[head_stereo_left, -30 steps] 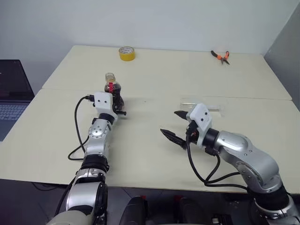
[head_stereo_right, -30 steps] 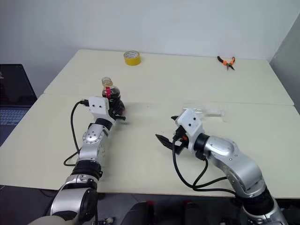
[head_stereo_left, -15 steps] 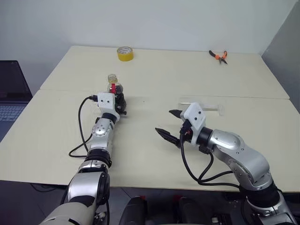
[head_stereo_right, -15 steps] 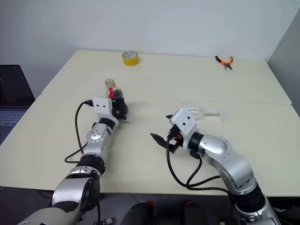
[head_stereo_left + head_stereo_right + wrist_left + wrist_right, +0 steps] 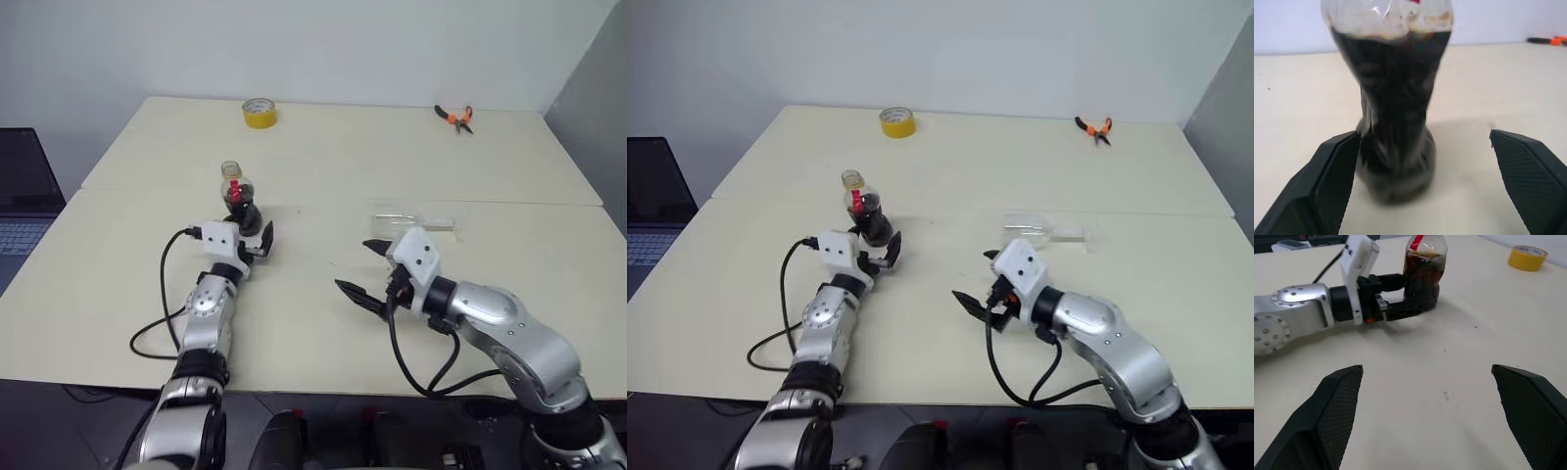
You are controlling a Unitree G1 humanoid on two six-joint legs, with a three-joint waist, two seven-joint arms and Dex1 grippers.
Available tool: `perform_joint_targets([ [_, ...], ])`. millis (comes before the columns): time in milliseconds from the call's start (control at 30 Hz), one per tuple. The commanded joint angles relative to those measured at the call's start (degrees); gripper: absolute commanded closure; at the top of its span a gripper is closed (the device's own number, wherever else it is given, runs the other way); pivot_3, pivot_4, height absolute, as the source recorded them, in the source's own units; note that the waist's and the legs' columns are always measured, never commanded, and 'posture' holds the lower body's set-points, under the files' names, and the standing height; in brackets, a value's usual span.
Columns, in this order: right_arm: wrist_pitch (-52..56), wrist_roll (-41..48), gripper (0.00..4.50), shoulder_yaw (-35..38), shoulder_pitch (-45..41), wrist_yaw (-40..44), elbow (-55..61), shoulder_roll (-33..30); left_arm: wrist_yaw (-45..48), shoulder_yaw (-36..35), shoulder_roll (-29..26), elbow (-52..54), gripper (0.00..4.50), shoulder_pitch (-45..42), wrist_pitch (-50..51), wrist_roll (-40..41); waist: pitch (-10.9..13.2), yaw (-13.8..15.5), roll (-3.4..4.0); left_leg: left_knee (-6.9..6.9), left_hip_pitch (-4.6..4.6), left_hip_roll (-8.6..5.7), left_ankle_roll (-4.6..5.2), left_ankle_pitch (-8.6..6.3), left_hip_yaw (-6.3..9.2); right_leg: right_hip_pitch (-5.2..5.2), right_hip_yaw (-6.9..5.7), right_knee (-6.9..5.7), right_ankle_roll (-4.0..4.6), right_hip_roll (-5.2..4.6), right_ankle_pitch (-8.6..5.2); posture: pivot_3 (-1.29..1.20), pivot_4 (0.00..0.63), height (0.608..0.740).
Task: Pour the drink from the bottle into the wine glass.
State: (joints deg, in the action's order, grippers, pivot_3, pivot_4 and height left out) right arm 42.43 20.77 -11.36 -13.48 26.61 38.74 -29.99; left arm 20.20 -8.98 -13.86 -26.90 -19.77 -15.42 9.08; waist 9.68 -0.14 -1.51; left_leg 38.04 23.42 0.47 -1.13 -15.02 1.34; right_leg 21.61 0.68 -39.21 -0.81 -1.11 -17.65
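My gripper is going to turn the wine glass's pale stem (image 5: 440, 224), which runs straight out from the glass's bowl. The glass will then tip bowl-up and stand by itself.
The bottle (image 5: 239, 196) stands upright on the table, with a red band at its neck and the dark drink (image 5: 1393, 98) filling its lower part. My left gripper (image 5: 251, 229) is open just in front of it. The bottle's base sits between the fingertips, closer to one finger (image 5: 1334, 166). The wine glass (image 5: 1043, 231) appears to lie on its side on the table, to the right of the bottle. My right gripper (image 5: 355, 264) hovers open and empty in front of the glass, pointing toward the bottle.
A yellow tape roll (image 5: 259, 112) sits at the far side of the table. Orange-handled pliers (image 5: 456, 116) lie at the far right. A laptop (image 5: 20, 186) stands off the table's left edge. A seam crosses the table (image 5: 490, 176) behind the bottle.
My left gripper has opened, let go of the bottle and drawn back a little toward me. The bottle stays standing. The right arm has hardly moved.
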Motion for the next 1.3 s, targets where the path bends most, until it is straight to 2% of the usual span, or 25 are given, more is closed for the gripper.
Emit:
perform_joint_targets([
  [33, -2.1, -1.6, 0.0, 3.0, 2.4, -0.6, 3.9, -1.4, 2.0, 1.6, -0.7, 14.3, 0.03, 6.3, 6.8, 2.3, 0.0, 0.0, 0.0, 0.0, 0.0, 0.02, 0.0, 0.0, 0.01, 0.0, -0.02, 0.0, 0.0, 0.0, 0.0, 0.0, 0.15, 0.74],
  [200, -5.9, -11.6, 0.0, 4.0, 7.4, -6.6, 3.6, -3.7, 4.1, 3.2, -2.7, 28.8, 0.03, 16.1, 14.6, 3.9, 0.0, 0.0, 0.01, -0.07, -0.31, 0.02, 0.02, -0.01, 0.03, -0.28, -0.03, -0.07, 0.02, 0.03, -0.01, 0.0, 0.15, 0.74],
  [333, -7.0, -19.4, 0.0, 2.6, 5.5, -8.9, 0.0, -6.2, 6.7, 5.6, -5.0, 34.2, 0.03, 17.0, 17.9, 3.8, 0.0, 0.0, 0.01, -0.11, -0.39, 0.01, 0.02, -0.01, -0.03, -0.31, 0.04, -0.04, 0.01, 0.04, -0.01, 0.0, 0.15, 0.74],
  [533, -14.4, -38.1, 0.0, -4.7, -1.4, -11.8, -11.2, -12.3, 14.4, 10.1, -7.8, 35.6, 0.03, 10.9, 23.0, 5.8, 0.0, 0.0, 0.04, -0.14, -0.46, -0.01, 0.01, -0.01, -0.08, -0.37, 0.07, 0.02, 0.02, 0.07, -0.02, 0.0, 0.15, 0.74],
  [600, -18.6, -47.8, 0.0, -8.9, -4.1, -13.8, -16.4, -14.5, 17.9, 11.0, -8.9, 34.8, 0.03, 7.5, 26.5, 8.0, 0.0, 0.0, 0.04, -0.2, -0.44, 0.02, -0.01, 0.0, -0.12, -0.33, 0.12, 0.11, 0.03, 0.09, -0.03, 0.0, 0.15, 0.74],
  [700, -22.0, -57.9, 0.0, -13.8, -7.8, -15.9, -25.1, -14.7, 24.2, 12.5, -11.0, 33.8, 0.03, 2.8, 31.0, 10.9, 0.0, -0.2, 0.05, -0.15, -0.41, 0.02, -0.07, 0.04, -0.22, -0.26, 0.19, 0.05, 0.03, 0.09, -0.03, 0.0, 0.15, 0.74],
  [967, -25.2, -65.7, 0.0, -15.3, -12.4, -18.5, -39.2, -7.7, 31.9, 14.1, -12.8, 32.2, 0.03, -1.6, 31.4, 11.6, 0.0, -0.4, 0.07, -0.14, -0.4, 0.04, -0.17, 0.1, -0.31, -0.23, 0.26, 0.03, 0.04, 0.09, -0.03, 0.0, 0.15, 0.74],
  [1133, -26.5, -67.4, 0.0, -14.5, -15.9, -21.1, -47.7, -3.7, 32.9, 13.9, -12.6, 28.9, 0.03, -2.7, 29.1, 10.5, 0.0, -0.4, 0.07, -0.13, -0.41, 0.04, -0.14, 0.08, -0.29, -0.23, 0.25, -0.01, 0.04, 0.09, -0.03, 0.0, 0.15, 0.74],
  [1300, -28.8, -69.2, 0.0, -14.8, -18.5, -23.3, -54.2, -2.7, 33.1, 13.7, -11.7, 26.2, 0.03, -3.1, 27.3, 9.9, 0.0, -0.5, 0.07, -0.13, -0.41, 0.04, -0.11, 0.07, -0.31, -0.22, 0.27, -0.01, 0.05, 0.09, -0.03, 0.0, 0.15, 0.74],
])
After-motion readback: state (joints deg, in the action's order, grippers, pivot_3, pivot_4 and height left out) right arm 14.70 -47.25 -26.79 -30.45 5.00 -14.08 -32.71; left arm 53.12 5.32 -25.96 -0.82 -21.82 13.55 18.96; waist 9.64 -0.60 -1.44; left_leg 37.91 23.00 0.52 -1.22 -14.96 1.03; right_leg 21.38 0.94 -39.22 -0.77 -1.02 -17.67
